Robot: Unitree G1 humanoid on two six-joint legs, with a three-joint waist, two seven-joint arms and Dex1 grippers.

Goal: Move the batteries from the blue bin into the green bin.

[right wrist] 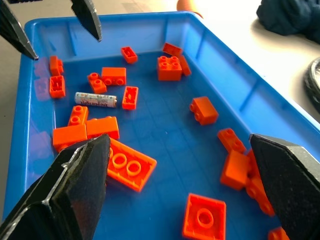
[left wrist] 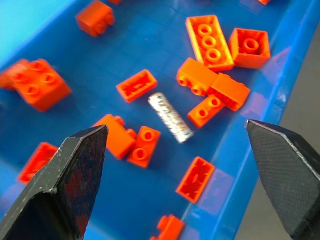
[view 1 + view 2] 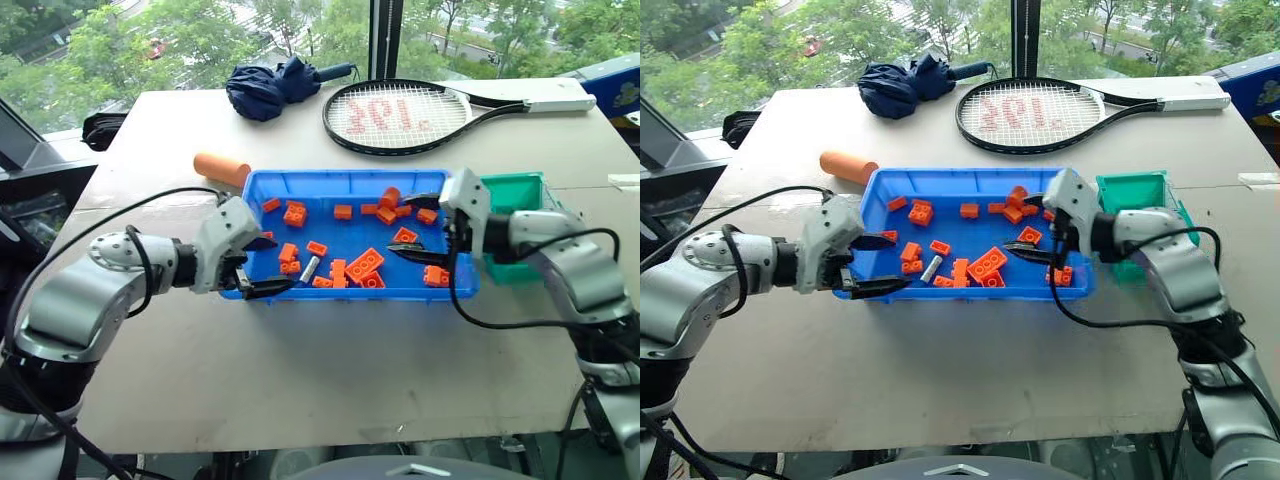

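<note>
The battery is near the robot's left gripper and far from the green bin, so the left gripper should put it down in the blue bin's middle for the right gripper.
The blue bin sits mid-table, strewn with orange toy bricks. One silver battery lies near the bin's front rim, left of centre, also seen as the battery in the left wrist view and the battery in the right wrist view. My left gripper is open at the bin's front-left corner, just left of the battery, its fingers spread either side of it in the wrist view. My right gripper is open over the bin's right part, holding nothing. The green bin stands against the blue bin's right end, behind my right wrist.
A big orange cylinder lies at the blue bin's far-left corner. A tennis racket and a folded dark umbrella lie at the back of the table. Bare tabletop stretches in front of the bin.
</note>
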